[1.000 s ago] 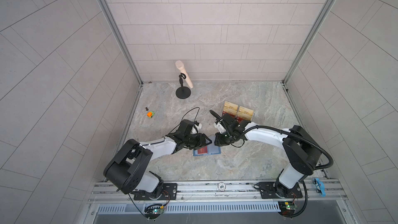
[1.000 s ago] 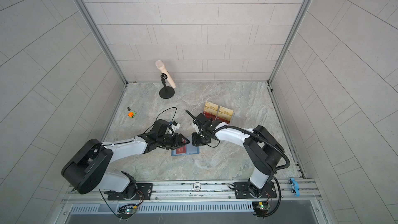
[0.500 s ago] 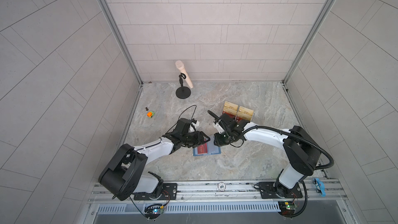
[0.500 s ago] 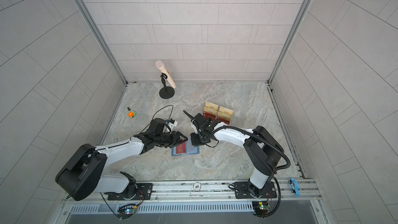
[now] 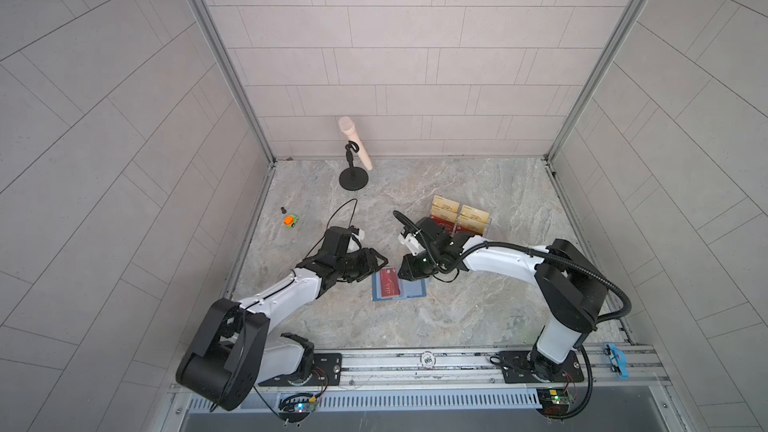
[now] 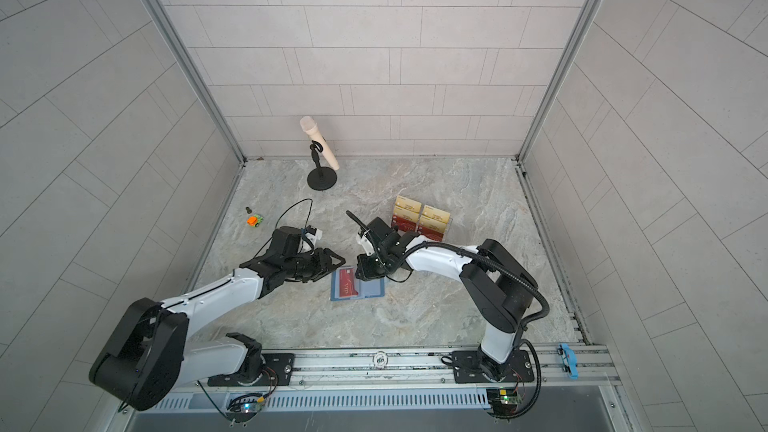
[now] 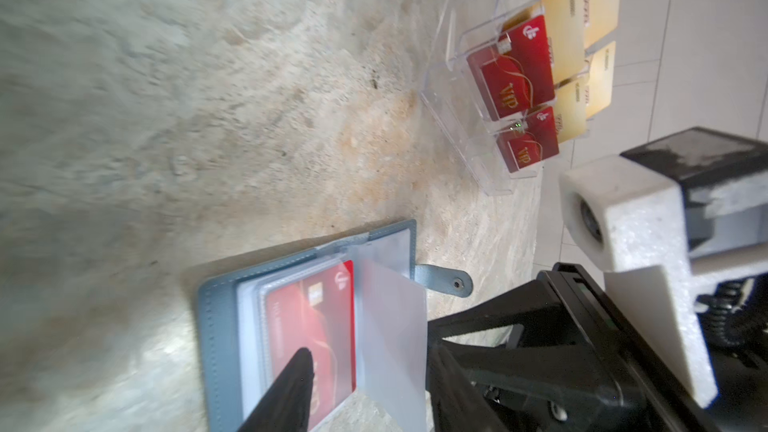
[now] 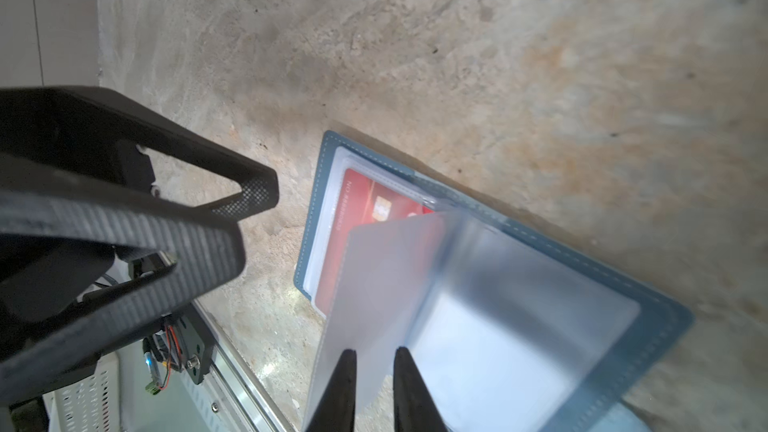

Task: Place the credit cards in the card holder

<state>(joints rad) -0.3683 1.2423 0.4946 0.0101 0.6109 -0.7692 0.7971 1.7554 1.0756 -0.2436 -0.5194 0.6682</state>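
Note:
My right gripper is holding the clear sleeve page [image 8: 376, 296] up, so my left gripper should press the page over the red credit card [image 5: 389, 282] while my right gripper pulls away.
The slate-blue card holder [image 5: 415, 289] [image 6: 375, 289] [image 7: 216, 305] [image 8: 658, 326] lies open on the table. One red credit card [image 5: 390, 283] [image 6: 347, 283] [image 7: 316, 326] [image 8: 365, 218] sits in its left-hand page. My right gripper [image 5: 405, 274] [image 6: 360, 270] [image 8: 376, 363] is shut on a clear sleeve page [image 7: 390, 326] [image 8: 386, 284] and holds it raised. My left gripper [image 5: 380, 261] [image 6: 338, 261] [image 7: 370, 371] is open and empty, just left of the holder. More red credit cards [image 5: 442, 224] [image 7: 515, 72] stand in the clear stand.
The clear acrylic stand [image 5: 459, 220] [image 6: 422, 218] with pale gold cards [image 7: 582, 14] is behind my right gripper. A microphone on a black stand [image 5: 353, 160] is at the back. A small orange and green toy [image 5: 291, 221] lies left.
My left gripper has drawn back to the left, off the card holder. My right gripper has edged left with the sleeve page in it.

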